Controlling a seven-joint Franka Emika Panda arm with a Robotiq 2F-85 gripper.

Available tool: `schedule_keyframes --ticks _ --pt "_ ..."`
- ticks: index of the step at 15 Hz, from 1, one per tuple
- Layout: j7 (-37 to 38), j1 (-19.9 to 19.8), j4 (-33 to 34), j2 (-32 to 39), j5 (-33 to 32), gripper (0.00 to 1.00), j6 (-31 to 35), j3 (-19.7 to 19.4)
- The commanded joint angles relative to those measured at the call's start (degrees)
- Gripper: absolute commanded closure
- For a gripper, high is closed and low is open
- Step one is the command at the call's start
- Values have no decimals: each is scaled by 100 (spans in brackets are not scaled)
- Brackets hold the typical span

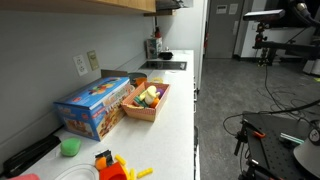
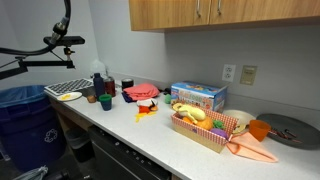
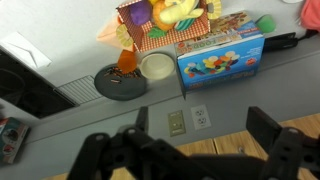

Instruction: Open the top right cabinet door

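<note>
The wall outlets (image 3: 189,118) under the cabinet are in front of my open gripper, which is tilted down and not yet at the door's handle. I should bring it to the door's handle (image 2: 219,7) before I pull the door open.
The light-brown wooden wall cabinet doors (image 2: 260,10) hang above the counter, shut; small handles show near one seam (image 2: 205,10). Only the cabinet's lower edge (image 1: 110,5) shows in an exterior view. In the wrist view, which stands upside down, the lower part of two wooden doors (image 3: 235,142) with a seam between them lies between my fingers. My gripper (image 3: 200,128) is open and empty, well out in front of the wall and the cabinet. It touches nothing. The arm is partly seen in one exterior view.
Below are a wall outlet, a switch plate, a white counter (image 2: 150,140), a blue box (image 2: 198,95), a basket of toy food (image 2: 200,128), a grey round plate (image 2: 292,130) and an orange cloth (image 2: 250,150). A blue bin (image 2: 25,115) stands on the floor.
</note>
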Motion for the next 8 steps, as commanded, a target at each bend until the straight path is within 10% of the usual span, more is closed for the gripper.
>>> schedule_keyframes --ticks 1,8 --pt "-147 163 -51 103 31 0 57 55" --pt "533 -11 640 758 -656 0 417 388"
